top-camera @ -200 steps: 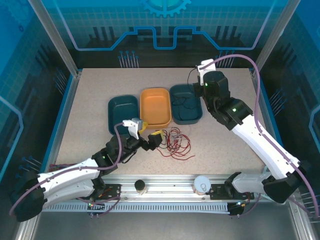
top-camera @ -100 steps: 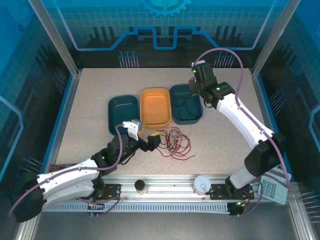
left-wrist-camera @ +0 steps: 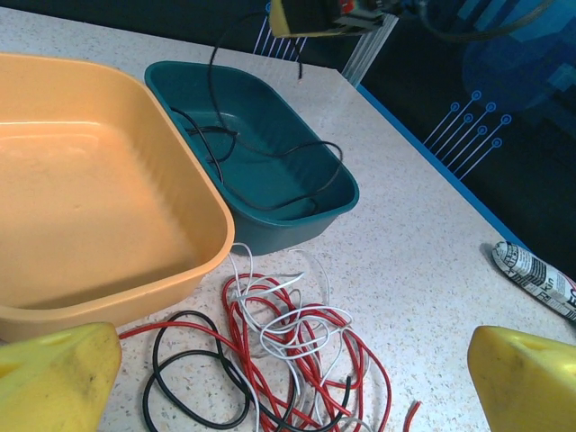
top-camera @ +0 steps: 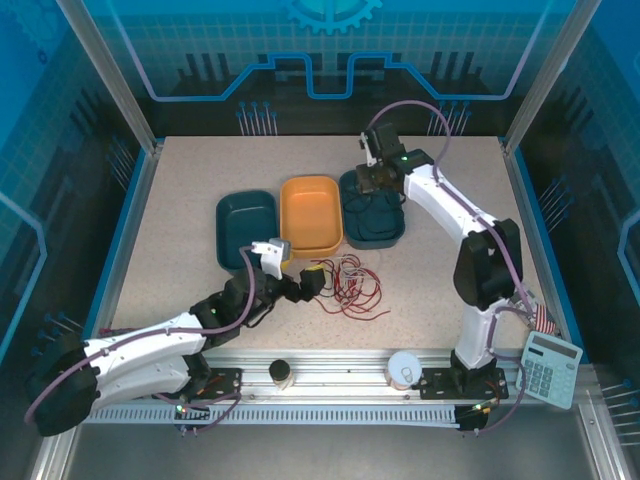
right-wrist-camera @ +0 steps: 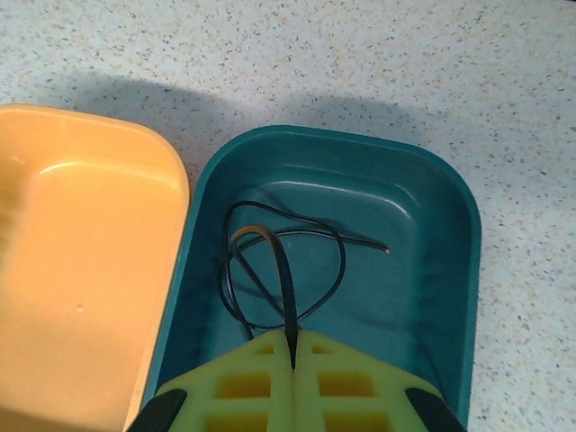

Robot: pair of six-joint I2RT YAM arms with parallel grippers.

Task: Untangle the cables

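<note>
The black cable's loop [right-wrist-camera: 283,268] is inside the teal tray, clear of the tangle, so the robot's right gripper should keep lowering and let it go near the tray's bottom [right-wrist-camera: 371,292].
A tangle of red, white and black cables [top-camera: 350,287] [left-wrist-camera: 290,346] lies on the table in front of the orange tray [top-camera: 312,214] [left-wrist-camera: 81,193]. My left gripper [top-camera: 306,276] [left-wrist-camera: 290,387] stands open just left of the tangle, one yellow fingertip [left-wrist-camera: 56,376] on each side of it, touching nothing. My right gripper [top-camera: 373,184] [right-wrist-camera: 294,346] hangs over the right teal tray [top-camera: 392,232] [right-wrist-camera: 450,261], shut on one black cable [right-wrist-camera: 286,270]. That cable's loop rests inside this tray [left-wrist-camera: 324,193].
A second teal tray [top-camera: 244,226] sits left of the orange one. A calculator [top-camera: 548,366], a white cup [top-camera: 405,369] and a small round item [top-camera: 281,373] stand along the near rail. A printed tube [left-wrist-camera: 536,275] lies right of the tangle.
My right arm has swung left and folded in, bringing the gripper and the black cable over the right teal tray. The left arm has barely moved.
</note>
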